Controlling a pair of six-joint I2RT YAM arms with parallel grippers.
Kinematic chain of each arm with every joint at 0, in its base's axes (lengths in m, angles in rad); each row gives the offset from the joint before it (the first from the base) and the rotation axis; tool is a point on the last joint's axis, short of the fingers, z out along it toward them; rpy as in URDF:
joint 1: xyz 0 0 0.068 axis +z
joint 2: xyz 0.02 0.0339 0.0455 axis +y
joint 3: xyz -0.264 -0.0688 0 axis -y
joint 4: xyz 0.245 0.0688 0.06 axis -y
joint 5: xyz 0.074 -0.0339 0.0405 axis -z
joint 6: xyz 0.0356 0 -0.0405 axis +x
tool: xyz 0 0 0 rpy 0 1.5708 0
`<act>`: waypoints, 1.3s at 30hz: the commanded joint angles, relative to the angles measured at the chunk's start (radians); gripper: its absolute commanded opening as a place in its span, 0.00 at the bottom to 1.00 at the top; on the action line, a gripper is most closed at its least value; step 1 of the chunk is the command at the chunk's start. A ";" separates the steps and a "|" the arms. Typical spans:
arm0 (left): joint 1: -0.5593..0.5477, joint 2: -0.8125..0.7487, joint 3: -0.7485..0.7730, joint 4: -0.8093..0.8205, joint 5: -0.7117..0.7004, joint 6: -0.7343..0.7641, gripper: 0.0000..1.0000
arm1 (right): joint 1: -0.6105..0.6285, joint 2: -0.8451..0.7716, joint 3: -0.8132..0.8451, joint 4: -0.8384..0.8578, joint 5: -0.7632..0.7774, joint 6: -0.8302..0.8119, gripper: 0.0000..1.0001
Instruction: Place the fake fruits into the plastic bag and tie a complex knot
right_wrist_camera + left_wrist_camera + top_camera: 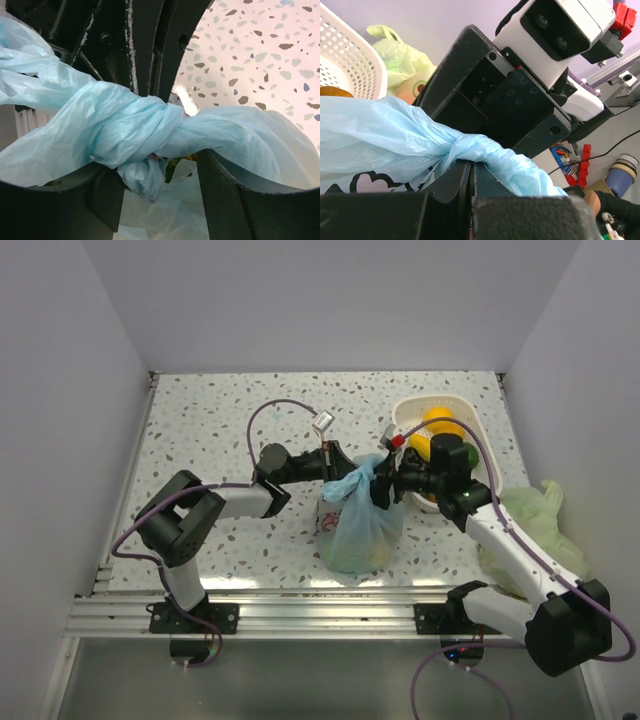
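The knot (466, 146) bunches up over the fingers of my left gripper, so my right gripper should hold the knot's tail (145, 181) while my left gripper pulls out and grabs the knot's other end.
The light-blue plastic bag (362, 525) stands on the table between my grippers, with fake fruits (350, 552) showing dimly through it. Its handle strips are twisted into a knot (145, 130) at the top, also in the left wrist view (456, 148). My left gripper (335, 470) (471, 167) has its jaws pressed together right at the knot, with the strip bunched over their tips. My right gripper (385, 487) (157, 165) is open, and the knotted strip lies across its two fingers (225, 185). Orange and yellow fruits (435, 430) lie in the basket.
A white perforated basket (468, 418) stands at the back right, close behind my right gripper. A pale green bag (528, 515) lies at the right edge beside the right arm. Walls close in the speckled table (220, 420) on three sides.
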 commanded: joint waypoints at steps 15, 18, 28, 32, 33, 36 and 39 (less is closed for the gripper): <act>0.070 -0.055 -0.047 0.021 0.076 0.077 0.19 | 0.004 -0.041 0.052 -0.010 0.015 -0.057 0.00; 0.098 -0.085 -0.063 -0.039 0.110 0.137 0.26 | 0.001 -0.041 0.075 -0.087 0.000 -0.090 0.00; 0.176 -0.232 -0.103 -0.309 0.182 0.387 0.38 | -0.002 -0.036 0.150 -0.239 -0.025 -0.183 0.00; 0.241 -0.338 -0.060 -0.751 0.222 0.792 0.43 | -0.002 -0.033 0.168 -0.288 -0.030 -0.228 0.00; 0.245 -0.357 -0.032 -0.874 0.228 0.908 0.43 | -0.002 -0.033 0.179 -0.322 -0.028 -0.242 0.00; 0.250 -0.385 0.129 -1.440 0.241 1.457 0.47 | -0.002 -0.041 0.193 -0.370 -0.033 -0.272 0.00; 0.250 -0.383 0.256 -1.755 0.190 1.734 0.49 | -0.004 -0.047 0.208 -0.417 -0.045 -0.295 0.00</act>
